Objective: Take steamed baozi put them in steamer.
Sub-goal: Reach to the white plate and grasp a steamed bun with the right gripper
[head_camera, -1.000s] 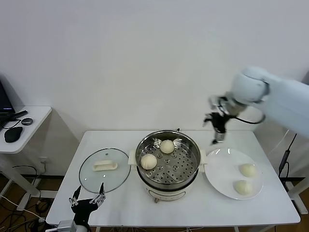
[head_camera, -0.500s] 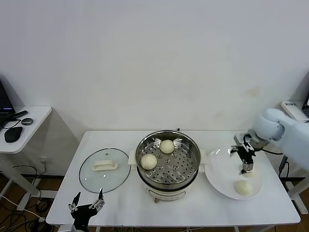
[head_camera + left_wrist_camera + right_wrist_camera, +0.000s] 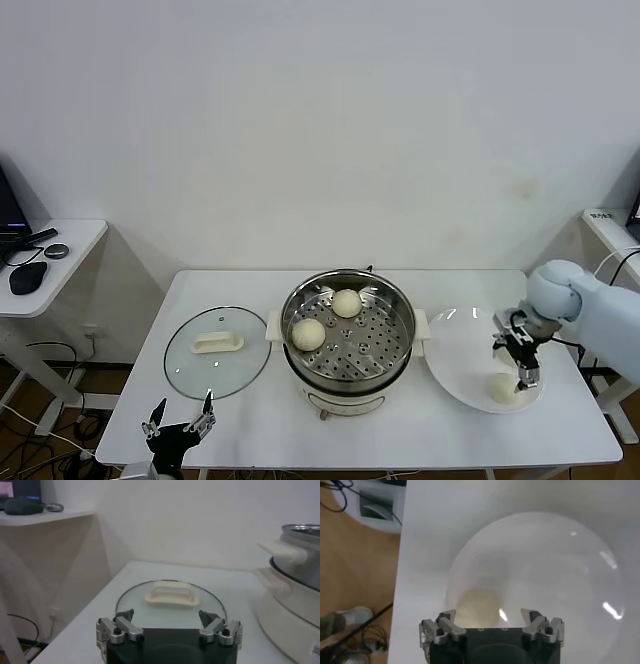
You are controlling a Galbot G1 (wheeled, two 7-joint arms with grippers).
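Note:
The front baozi lies within the width of the open fingers of the robot's right gripper, so the gripper should keep going down toward the plate until its fingers straddle the baozi, then close.
The steamer stands mid-table with two steamed baozi on its perforated tray, one at the back and one at the left. On the white plate to its right I see one baozi; another is hidden behind my right gripper. That gripper is low over the plate, open. In the right wrist view a baozi lies on the plate just ahead of the open right gripper. My left gripper is parked open at the table's front left corner.
The flat glass lid with a white handle lies left of the steamer; it also shows in the left wrist view ahead of the left gripper. A side table stands far left. The table's right edge is close to the plate.
My right arm has swung from above the table's back, right of the steamer, down over the plate. It now hides one of the two baozi there. The left arm is still.

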